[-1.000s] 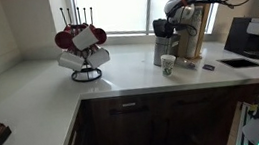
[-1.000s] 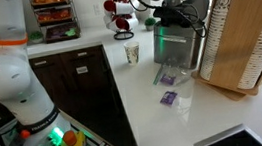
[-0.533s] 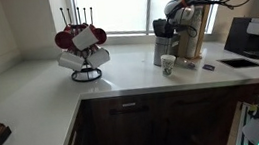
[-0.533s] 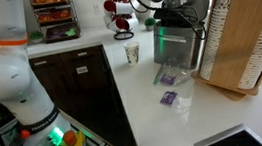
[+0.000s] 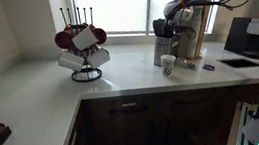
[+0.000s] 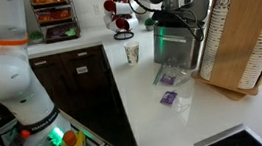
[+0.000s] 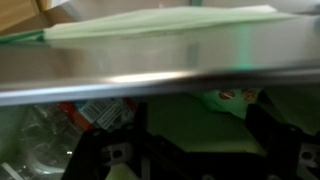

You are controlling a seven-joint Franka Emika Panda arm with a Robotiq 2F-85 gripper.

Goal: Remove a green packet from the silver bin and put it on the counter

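The green packet (image 7: 232,99) is still below my open fingers. My gripper should keep going down into the silver bin (image 6: 173,50) until the fingers are on both sides of the packet, and then close.
The silver bin (image 5: 164,49) (image 6: 174,45) stands on the pale counter (image 5: 41,86) (image 6: 148,116), next to the tall tan cup holder. My gripper (image 5: 168,25) (image 6: 166,16) hangs right at the bin's open top in both exterior views. In the wrist view the bin's metal rim (image 7: 160,82) crosses the frame. Below it, green packets (image 7: 195,125) lie inside the bin, between my dark fingers. The fingers (image 7: 200,150) are spread wide with nothing gripped. From outside, the packets are hidden by the bin walls.
A white paper cup (image 5: 168,65) (image 6: 133,53) stands in front of the bin. Two purple packets (image 6: 168,76) (image 6: 169,97) lie on the counter. The tan cup holder (image 6: 239,30) is beside the bin, a mug rack (image 5: 83,48) further along, a sink (image 6: 230,141) near the edge.
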